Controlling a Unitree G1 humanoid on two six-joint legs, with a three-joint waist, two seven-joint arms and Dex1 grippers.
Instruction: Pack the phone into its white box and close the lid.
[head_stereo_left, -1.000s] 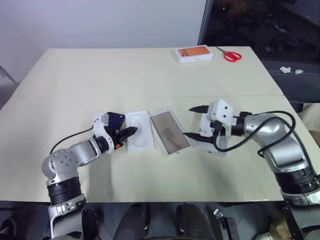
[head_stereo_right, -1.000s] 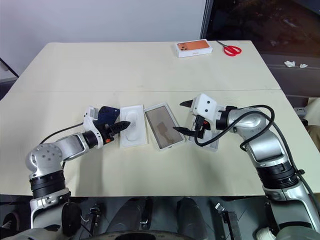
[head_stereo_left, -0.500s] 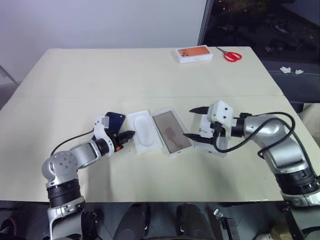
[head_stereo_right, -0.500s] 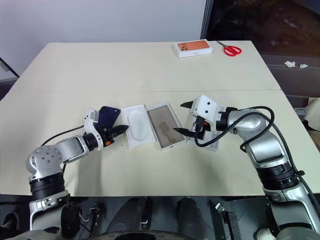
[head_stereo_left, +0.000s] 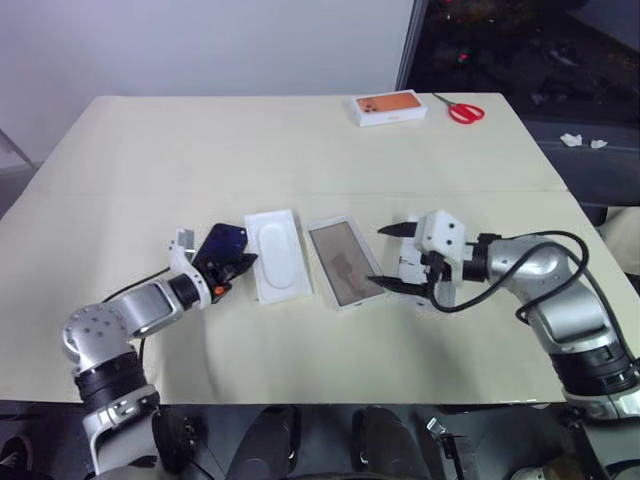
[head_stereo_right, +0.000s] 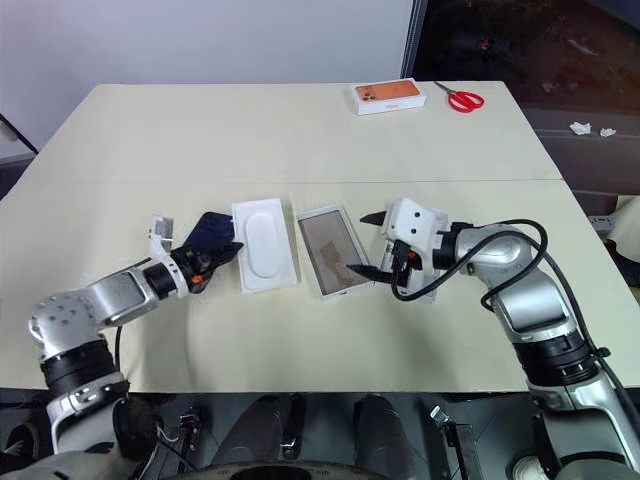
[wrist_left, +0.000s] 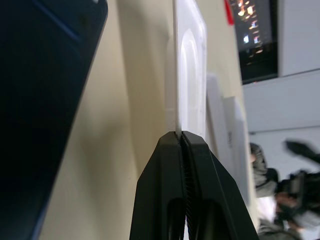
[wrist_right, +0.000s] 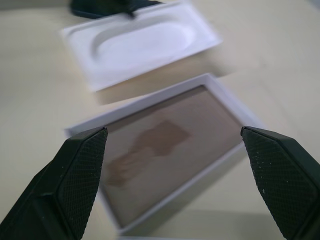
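Note:
The white piece (head_stereo_left: 279, 256) is shaped with a moulded oval hollow and matches the box's outline (head_stereo_left: 345, 262), so it will settle inside the box like a tray when I lower it.
The dark navy phone (head_stereo_left: 220, 243) lies on the table at the left, and it is the dark slab (wrist_left: 40, 100) in the left wrist view. Just right of it a thin white tray is held up off the table, plain with an oval recess on top. My left gripper (head_stereo_left: 240, 263) is shut on the thin left rim of the tray (wrist_left: 176, 100). The white box (head_stereo_left: 345, 263) lies open right of the tray, with a brownish floor and nothing in it. My right gripper (head_stereo_left: 378, 256) hovers open at the box's right edge, its fingers spread across the box (wrist_right: 165, 145).
An open white box half with raised sides (head_stereo_left: 428, 298) lies on the table under my right hand. A white box with an orange print (head_stereo_left: 389, 107) and red scissors (head_stereo_left: 463, 110) sit at the table's far edge. The table drops off close behind both arms.
My left gripper has shut on the tray's rim and drawn back to the left. The tray has been lifted and turned away from the box, leaving a gap. The right gripper has barely moved.

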